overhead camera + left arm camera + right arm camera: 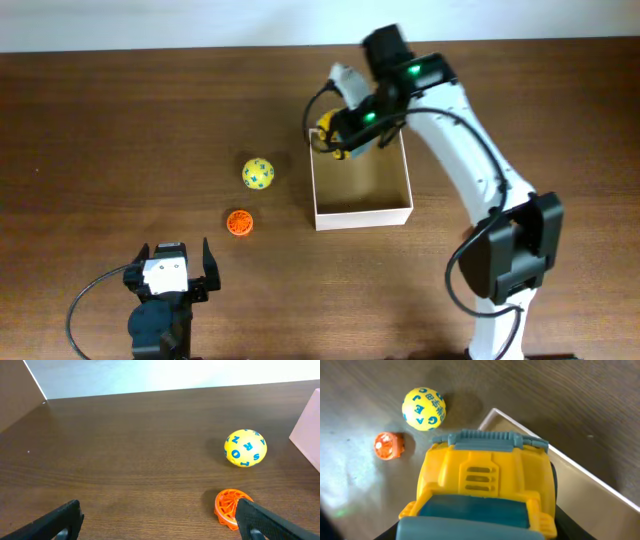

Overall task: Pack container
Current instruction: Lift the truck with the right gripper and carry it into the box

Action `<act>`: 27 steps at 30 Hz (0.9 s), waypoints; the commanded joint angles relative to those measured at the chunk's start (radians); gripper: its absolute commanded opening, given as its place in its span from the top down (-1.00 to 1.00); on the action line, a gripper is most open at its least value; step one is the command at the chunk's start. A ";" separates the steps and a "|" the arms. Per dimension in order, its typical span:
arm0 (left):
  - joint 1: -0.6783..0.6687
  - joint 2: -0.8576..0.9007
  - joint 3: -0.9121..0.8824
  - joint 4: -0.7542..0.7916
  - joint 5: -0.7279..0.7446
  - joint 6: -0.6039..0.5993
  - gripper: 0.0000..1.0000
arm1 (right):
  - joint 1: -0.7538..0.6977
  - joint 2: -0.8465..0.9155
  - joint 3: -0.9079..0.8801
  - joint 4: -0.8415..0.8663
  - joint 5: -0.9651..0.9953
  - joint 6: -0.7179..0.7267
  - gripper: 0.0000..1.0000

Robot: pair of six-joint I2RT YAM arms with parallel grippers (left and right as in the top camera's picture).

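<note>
Next, I turn the toy truck square to the container's sides with my right gripper and lower it along the container's inner side (328,185), because it hangs slanted across the container's far corner (314,134).
The container (362,212) is a shallow white-walled box with a tan inside, at the table's middle right; its corner shows in the right wrist view (580,472). My right gripper (345,140) is shut on a yellow and blue toy truck (485,485) and holds it over the container's far left corner. A yellow ball with blue letters (258,172) and an orange lattice wheel (239,223) lie on the table left of the container. My left gripper (172,272) is open and empty near the front edge, with the wheel (229,506) by its right finger.
The container's pale side (307,425) shows at the right edge of the left wrist view. The yellow ball (245,448) lies beyond the wheel there. A pale wall runs behind the table's far edge.
</note>
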 commanded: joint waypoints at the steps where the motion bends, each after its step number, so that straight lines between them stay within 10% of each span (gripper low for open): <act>1: 0.004 -0.011 -0.004 0.002 0.015 0.016 -0.98 | 0.065 -0.007 0.015 0.021 0.209 0.108 -0.03; 27: 0.004 -0.011 -0.004 0.002 0.015 0.016 -0.98 | 0.165 0.148 -0.001 0.105 0.409 0.483 -0.04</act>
